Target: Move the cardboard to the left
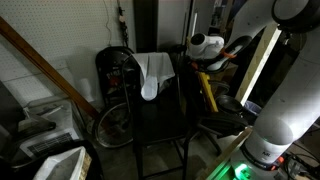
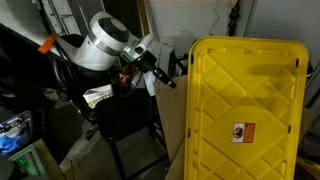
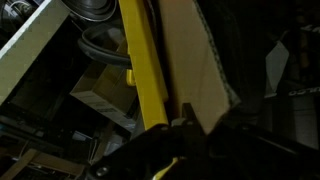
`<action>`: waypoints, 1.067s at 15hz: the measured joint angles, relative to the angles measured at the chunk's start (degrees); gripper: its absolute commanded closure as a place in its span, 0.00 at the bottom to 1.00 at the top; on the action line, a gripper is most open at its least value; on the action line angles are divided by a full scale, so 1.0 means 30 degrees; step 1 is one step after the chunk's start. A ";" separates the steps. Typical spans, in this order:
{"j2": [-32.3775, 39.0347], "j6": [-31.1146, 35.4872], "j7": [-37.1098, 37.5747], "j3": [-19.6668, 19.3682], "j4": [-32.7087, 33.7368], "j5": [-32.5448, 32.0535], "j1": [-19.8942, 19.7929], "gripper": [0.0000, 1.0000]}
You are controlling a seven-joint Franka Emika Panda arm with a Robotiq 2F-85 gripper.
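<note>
The cardboard (image 2: 173, 112) is low down between the yellow lid and the black chair, so next my gripper raises it higher than the lid's top edge (image 2: 250, 41) before moving it across.
The cardboard (image 3: 190, 60) is a tan sheet standing upright next to a narrow yellow strip (image 3: 140, 70) in the wrist view. It also shows in an exterior view (image 2: 172, 125), beside the black chair (image 2: 125, 115). My gripper (image 3: 200, 118) has its dark fingers closed together at the cardboard's near edge, and the sheet runs up from between them. The gripper shows in both exterior views (image 1: 202, 60) (image 2: 160, 75), reaching in above the chair. A white cloth (image 1: 152, 72) hangs over the chair back.
A large yellow plastic lid (image 2: 245, 100) fills the near side of an exterior view. A bicycle wheel (image 1: 112, 125) and clutter sit beside the chair (image 1: 160, 120). A box (image 3: 100, 100) lies left of the yellow strip in the wrist view. The robot's white base (image 1: 265, 140) stands close by.
</note>
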 measured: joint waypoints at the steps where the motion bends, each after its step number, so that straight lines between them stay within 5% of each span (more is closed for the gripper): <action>1: 0.0283 0.0000 -0.0001 0.0097 0.0039 0.0154 0.0085 0.99; 10: 0.3977 0.0250 -0.1127 0.1074 0.2362 0.3850 0.0413 0.99; 16: 0.4256 0.0378 -0.1611 0.1073 0.3170 0.5160 0.0053 0.99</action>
